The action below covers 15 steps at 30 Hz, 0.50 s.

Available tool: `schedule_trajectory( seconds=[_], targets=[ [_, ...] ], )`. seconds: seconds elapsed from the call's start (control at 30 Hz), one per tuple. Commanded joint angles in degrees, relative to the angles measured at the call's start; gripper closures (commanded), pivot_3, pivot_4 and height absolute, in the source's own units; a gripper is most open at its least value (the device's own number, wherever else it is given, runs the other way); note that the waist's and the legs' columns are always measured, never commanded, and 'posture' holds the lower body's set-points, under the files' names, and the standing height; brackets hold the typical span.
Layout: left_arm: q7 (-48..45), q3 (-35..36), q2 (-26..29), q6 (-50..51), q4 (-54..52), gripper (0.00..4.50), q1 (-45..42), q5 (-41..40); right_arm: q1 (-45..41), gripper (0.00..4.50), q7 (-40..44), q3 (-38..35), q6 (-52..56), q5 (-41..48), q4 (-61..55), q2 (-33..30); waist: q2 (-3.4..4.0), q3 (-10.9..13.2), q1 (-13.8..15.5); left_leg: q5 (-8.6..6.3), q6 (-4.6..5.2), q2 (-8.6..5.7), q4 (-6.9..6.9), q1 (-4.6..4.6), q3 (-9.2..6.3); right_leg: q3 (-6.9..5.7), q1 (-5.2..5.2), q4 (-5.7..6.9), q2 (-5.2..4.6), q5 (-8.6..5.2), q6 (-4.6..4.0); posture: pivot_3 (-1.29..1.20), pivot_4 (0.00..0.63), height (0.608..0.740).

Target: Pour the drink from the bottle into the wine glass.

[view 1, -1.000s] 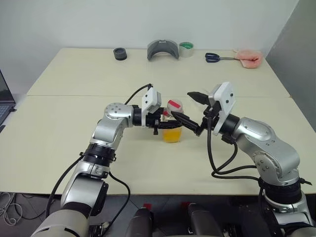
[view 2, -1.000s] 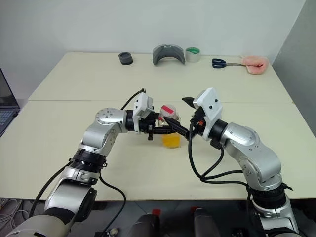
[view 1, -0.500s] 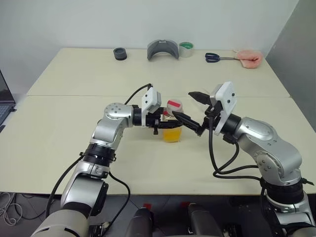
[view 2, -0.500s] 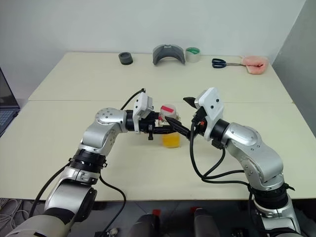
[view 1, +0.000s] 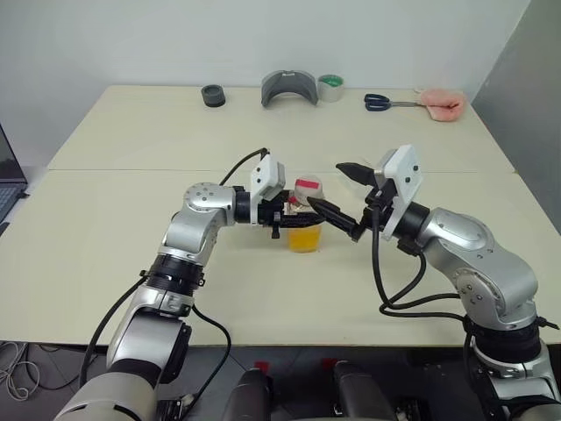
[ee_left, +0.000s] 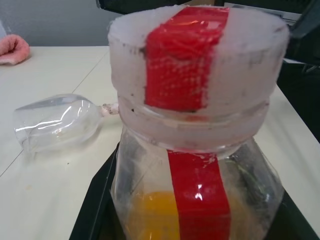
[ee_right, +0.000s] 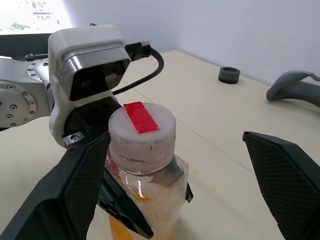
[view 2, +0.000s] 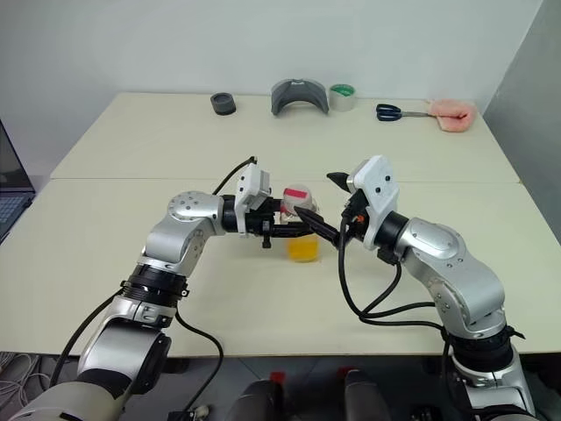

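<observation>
I expect the whitish cap (ee_right: 142,132) to come off in one piece when I lift it with my right gripper, because a clear part of the bottle's neck (ee_right: 142,167) shows below the cap's rim.
The bottle (view 1: 305,230) stands upright near the table's middle, with the orange drink (ee_left: 150,215) low inside it. Its whitish cap (ee_right: 142,132) is on and carries a red strip. My left gripper (view 1: 292,219) reaches in from the left and is shut on the bottle's body. My right gripper (view 1: 340,193) is open, one black finger (ee_right: 70,190) on each side of the cap and clear of it. The wine glass (ee_left: 57,122) lies on its side on the table beyond the bottle, its stem end toward the bottle.
Along the table's far edge lie a black ring (view 1: 213,95), a grey curved piece (view 1: 289,88), a tape roll (view 1: 330,87), scissors (view 1: 386,103) and a pink cloth (view 1: 441,103). A laptop (view 1: 7,180) sits at the left edge.
</observation>
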Motion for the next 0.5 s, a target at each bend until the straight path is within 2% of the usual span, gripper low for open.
schedule_trajectory(
  seconds=[0.03, 0.5],
  targets=[
    [-0.99, 0.99, 0.21, -1.15, -1.92, 2.77, -0.84, -0.93, -0.12, 0.00, -1.24, -2.94, -0.87, -0.79, -0.16, -0.54, 0.00, 0.00, 0.00, 0.00, 0.00, 0.00, 0.00, 0.00, 0.00, 0.00, 0.00, 0.00, 0.00, 0.00, 0.00, 0.00, 0.150, 0.740],
    [-0.79, 1.06, 0.07, -1.06, -2.02, 2.77, -0.84, -0.85, -0.15, 0.00, -0.67, -2.64, -0.71, -0.56, -0.69, -0.53, 0.00, 0.00, 0.00, 0.00, 0.00, 0.00, 0.00, 0.00, 0.00, 0.00, 0.00, 0.00, 0.00, 0.00, 0.00, 0.00, 0.150, 0.740]
  ],
)
